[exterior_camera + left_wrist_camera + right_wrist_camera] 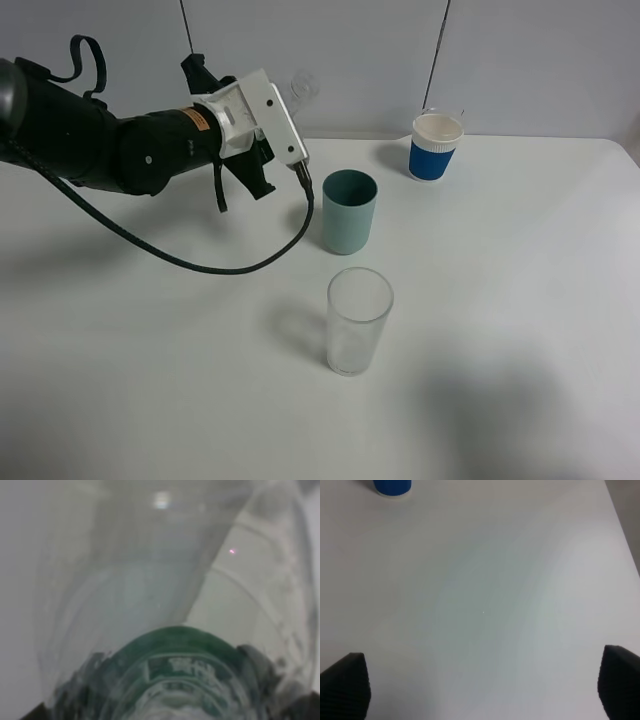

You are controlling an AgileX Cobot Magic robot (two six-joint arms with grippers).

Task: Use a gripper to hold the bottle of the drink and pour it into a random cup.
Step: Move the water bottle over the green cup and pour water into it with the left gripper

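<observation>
The bottle's clear end (303, 87) is aimed past the teal-green cup at the back wall, so next my left gripper rolls and moves that end over the cup's opening (350, 188).
My left gripper (280, 110), a white jaw block on the black arm, hangs in the air up and to the left of the teal-green cup (349, 210). It is shut on the bottle (303, 86), whose clear end sticks out past the jaws toward the back wall. The left wrist view is filled by the bottle (165, 580), clear plastic with a dark green label (175, 650) near the jaws. I cannot make out the drink through the plastic. The cup stands upright on the table, apart from the bottle. My right gripper (482, 685) is open over bare table.
A tall clear tumbler (358, 320) stands in front of the teal cup. A blue-and-white paper cup (436, 146) (392, 486) sits at the back right. A black cable (200, 262) droops from the left gripper and loops back up to the arm.
</observation>
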